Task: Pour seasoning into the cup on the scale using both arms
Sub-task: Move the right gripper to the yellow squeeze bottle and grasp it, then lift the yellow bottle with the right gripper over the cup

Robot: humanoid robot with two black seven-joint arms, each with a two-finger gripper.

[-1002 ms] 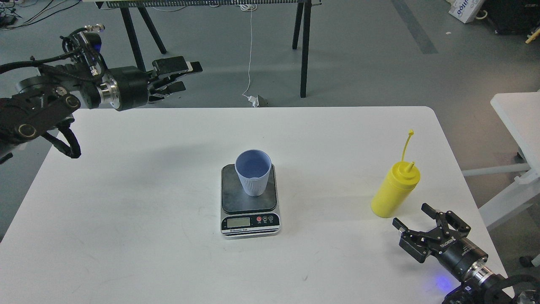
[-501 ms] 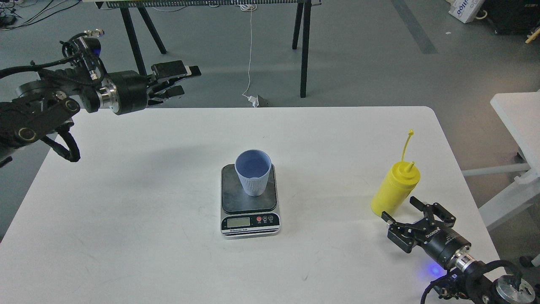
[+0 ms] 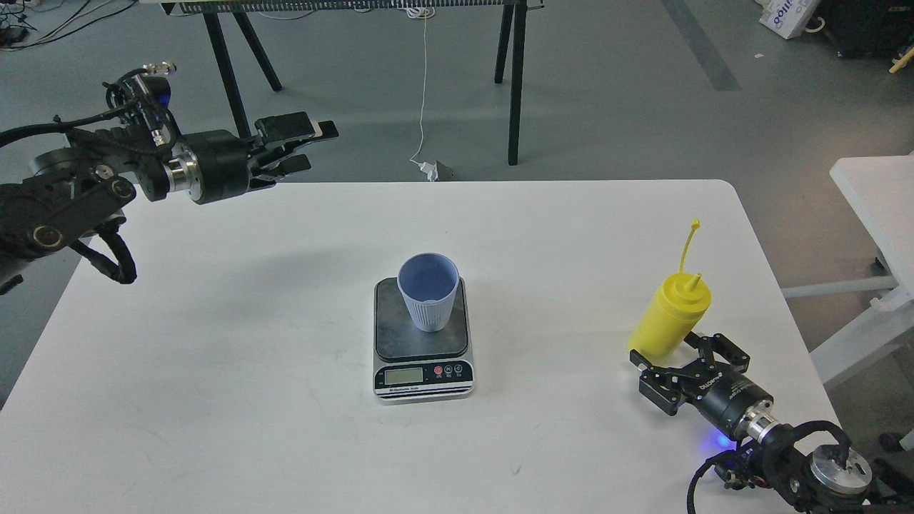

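Note:
My gripper will tip the yellow bottle, and the cap strap (image 3: 687, 245) should then bend outward, clear of the open nozzle (image 3: 695, 281), because the strap stands up beside the nozzle.
The yellow squeeze bottle of seasoning (image 3: 670, 314) stands upright at the right of the white table, its cap strap sticking up. My right gripper (image 3: 671, 351) is open, its fingers on either side of the bottle's base. The blue-grey ribbed cup (image 3: 428, 291) stands upright on the dark plate of the scale (image 3: 423, 371) at the table's middle. My left gripper (image 3: 314, 143) hangs above the table's far left edge, well away from the cup, with nothing in it and its fingers apart.
The white table (image 3: 214, 357) ends close to the right of the bottle. Another white table (image 3: 878, 193) stands at the right. Black trestle legs (image 3: 514, 78) and a white cable (image 3: 423, 86) are on the floor behind.
My right gripper has moved up and left along the table until its open fingers reach around the bottle's base. My left gripper has shifted slightly. Cup and scale have not moved.

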